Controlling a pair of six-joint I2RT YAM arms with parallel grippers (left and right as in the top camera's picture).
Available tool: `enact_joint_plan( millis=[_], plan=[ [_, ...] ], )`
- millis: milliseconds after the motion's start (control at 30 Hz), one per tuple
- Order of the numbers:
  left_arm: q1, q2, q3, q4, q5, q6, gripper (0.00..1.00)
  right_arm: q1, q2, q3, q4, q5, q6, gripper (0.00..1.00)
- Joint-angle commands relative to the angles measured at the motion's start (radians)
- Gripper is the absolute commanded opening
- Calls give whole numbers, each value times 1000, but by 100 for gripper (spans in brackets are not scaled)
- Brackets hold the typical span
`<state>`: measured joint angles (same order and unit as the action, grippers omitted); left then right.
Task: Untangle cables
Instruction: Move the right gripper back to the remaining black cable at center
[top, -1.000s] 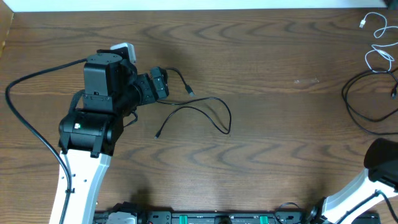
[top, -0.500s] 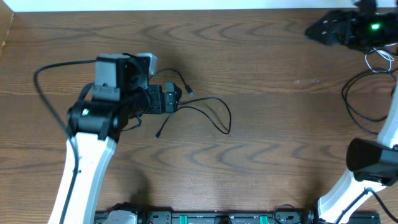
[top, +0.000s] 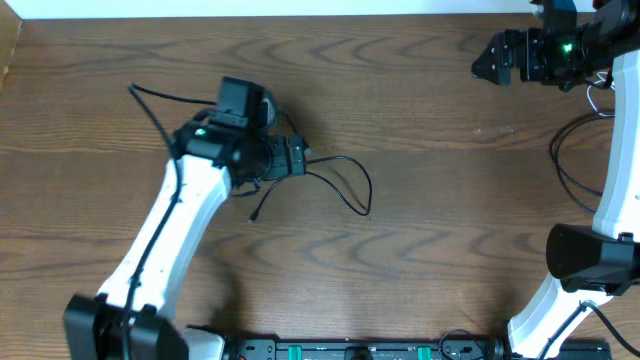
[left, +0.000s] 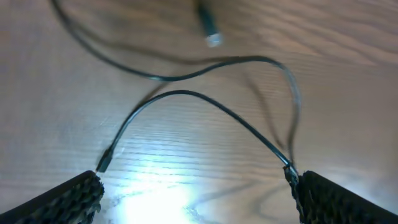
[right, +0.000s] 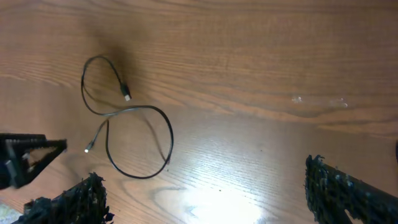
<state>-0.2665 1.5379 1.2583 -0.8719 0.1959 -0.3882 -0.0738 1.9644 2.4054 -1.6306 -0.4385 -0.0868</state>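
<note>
The thin black cable (top: 371, 188) will come along in one piece when the robot carries it away, because both plug ends (right: 126, 92) lie loose and the strands of cable only cross.
A thin black cable (top: 340, 180) lies looped on the wood table left of centre; it also shows in the left wrist view (left: 211, 106) and in the right wrist view (right: 134, 134). My left gripper (top: 298, 160) hovers at its left end, open and empty, fingers wide either side of the loop (left: 196, 196). My right gripper (top: 482, 62) is high at the far right, open and empty (right: 205, 199), well away from the black cable. A second black cable (top: 580, 165) and a white cable (top: 605, 90) lie at the right edge.
The right arm's base (top: 590, 265) stands at the lower right. A rail with green clips (top: 330, 350) runs along the front edge. The white back edge (top: 300, 8) borders the table at the top.
My left arm has swung right, bringing the gripper over the black cable's left end. My right arm has moved left, bringing its gripper into view at the top right.
</note>
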Motion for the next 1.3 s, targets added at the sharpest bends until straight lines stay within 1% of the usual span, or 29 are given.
enact_joint_plan(
  millis=[0,67,133,200,300,433,567,733,867,933,1000,1067,1133,1200,1267],
  plan=[
    [-8,33,16,-4,-134,-161,100,4,-23,-14,-4,14,13,99],
    [-7,43,16,-2,-153,-165,100,5,-23,-21,-5,14,27,99],
    [-7,43,16,-2,-204,-203,100,11,-21,-32,-2,14,38,99],
    [-7,43,16,2,-216,-241,100,22,-16,-42,4,14,38,99],
    [-7,43,15,18,-222,-246,100,46,-10,-58,16,14,38,99],
    [27,42,16,26,-295,-246,99,121,-6,-92,49,14,37,99],
    [142,20,16,36,-294,-244,99,236,4,-140,108,47,18,99],
    [299,-58,17,36,-293,-176,99,389,23,-222,211,90,18,99],
    [397,-132,16,35,-293,-94,99,527,34,-317,337,93,-30,99],
    [453,-169,16,35,-282,-52,99,610,43,-379,412,129,-59,98],
    [489,-190,16,35,-279,-37,99,667,53,-419,463,182,-65,99],
    [525,-208,16,35,-256,-9,99,723,71,-462,523,193,-116,98],
    [562,-218,16,35,-223,-8,99,774,98,-500,590,195,-152,98],
    [591,-219,16,36,-179,-8,99,811,135,-514,634,214,-174,95],
    [612,-217,16,35,-140,-8,99,839,179,-514,677,236,-176,90]
  ],
)
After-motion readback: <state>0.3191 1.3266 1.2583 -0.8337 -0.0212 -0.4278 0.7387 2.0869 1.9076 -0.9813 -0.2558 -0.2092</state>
